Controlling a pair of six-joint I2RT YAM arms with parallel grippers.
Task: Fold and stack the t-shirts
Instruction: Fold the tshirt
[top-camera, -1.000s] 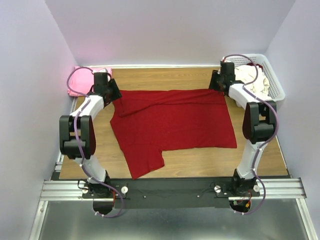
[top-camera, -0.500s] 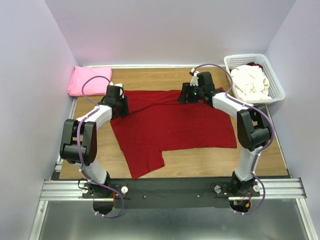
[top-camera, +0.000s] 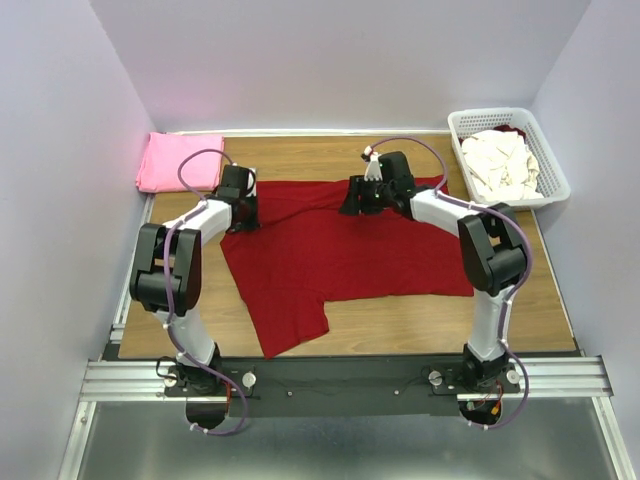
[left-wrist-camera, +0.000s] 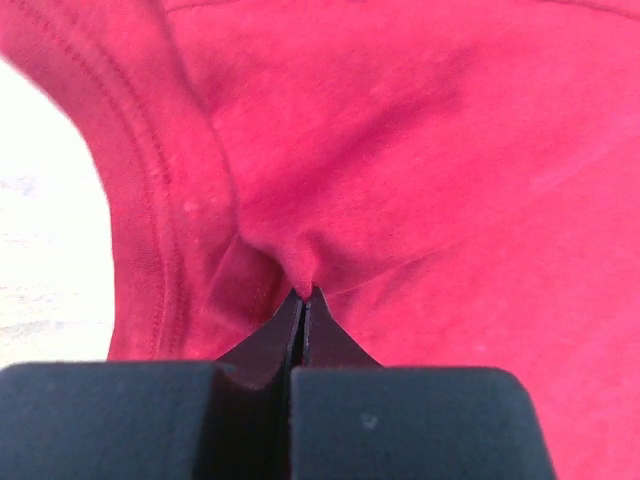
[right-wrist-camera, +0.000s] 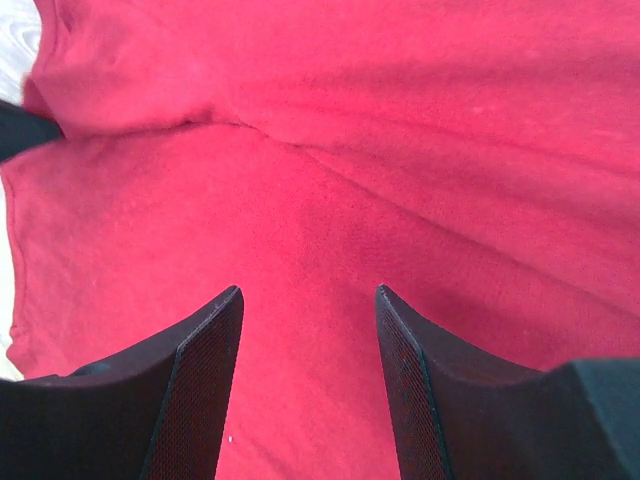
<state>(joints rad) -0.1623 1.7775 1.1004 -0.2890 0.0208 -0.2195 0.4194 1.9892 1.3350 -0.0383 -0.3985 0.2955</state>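
Observation:
My right gripper should pinch the fold (top-camera: 286, 216) beside the corner in my left gripper and help straighten it, as a slanting fold (top-camera: 312, 206) crosses the red t-shirt from there.
A dark red t-shirt (top-camera: 350, 250) lies spread over the middle of the wooden table, one sleeve pointing toward the near edge. My left gripper (top-camera: 243, 212) is at the shirt's far left corner. In the left wrist view my left gripper (left-wrist-camera: 304, 295) is shut, pinching a small fold of the red t-shirt (left-wrist-camera: 400, 150) beside a stitched hem. My right gripper (top-camera: 352, 200) hangs over the shirt's far edge near the middle. In the right wrist view my right gripper (right-wrist-camera: 310, 290) stands open just above the red t-shirt (right-wrist-camera: 400, 120), nothing between its fingers.
A folded bright pink t-shirt (top-camera: 170, 160) lies at the far left corner. A white lattice basket (top-camera: 556, 182) at the far right holds cream-white t-shirts (top-camera: 500, 160). Bare wood (top-camera: 400, 320) shows along the near edge; pale walls close in three sides.
My left gripper came down onto the shirt's far left corner and shut on the cloth. My right arm swept left from beside the basket to the middle of the shirt's far edge.

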